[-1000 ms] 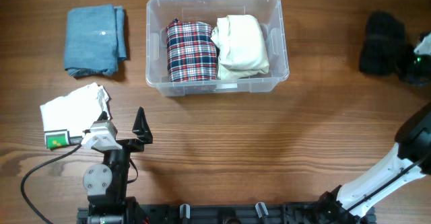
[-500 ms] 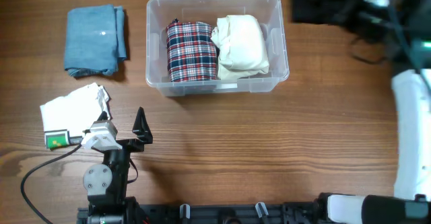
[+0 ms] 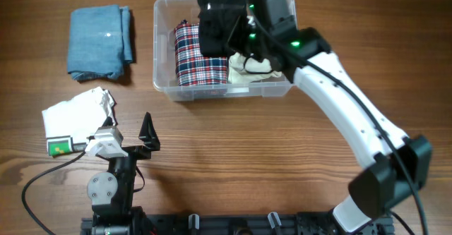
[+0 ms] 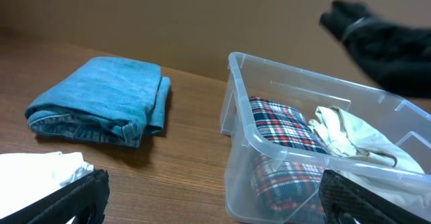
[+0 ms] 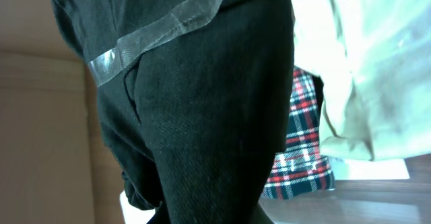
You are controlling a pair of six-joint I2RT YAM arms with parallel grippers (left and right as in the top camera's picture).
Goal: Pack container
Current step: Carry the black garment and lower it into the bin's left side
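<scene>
The black cloth (image 3: 220, 27) runs lengthwise, and the plaid cloth (image 3: 191, 62) is below. So my right gripper should now lower the black cloth into the open container until it rests there.
The clear plastic container (image 3: 164, 44) stands at the table's top middle and holds a folded plaid cloth (image 3: 191, 65) and a cream cloth (image 3: 268, 64). It also shows in the left wrist view (image 4: 237, 116). My right gripper (image 3: 236, 34) is shut on a black folded cloth (image 3: 220, 16) and holds it above the container, over the plaid cloth. The black cloth fills the right wrist view (image 5: 195, 103) and hides the fingers. My left gripper (image 3: 127, 142) is open and empty near the table's front left.
A folded blue denim cloth (image 3: 99, 41) lies at the back left, also in the left wrist view (image 4: 101, 99). A white cloth with a green tag (image 3: 74, 118) lies beside my left gripper.
My right arm has swung from the far right of the table to above the container, carrying the black cloth with it. The left arm has not moved.
</scene>
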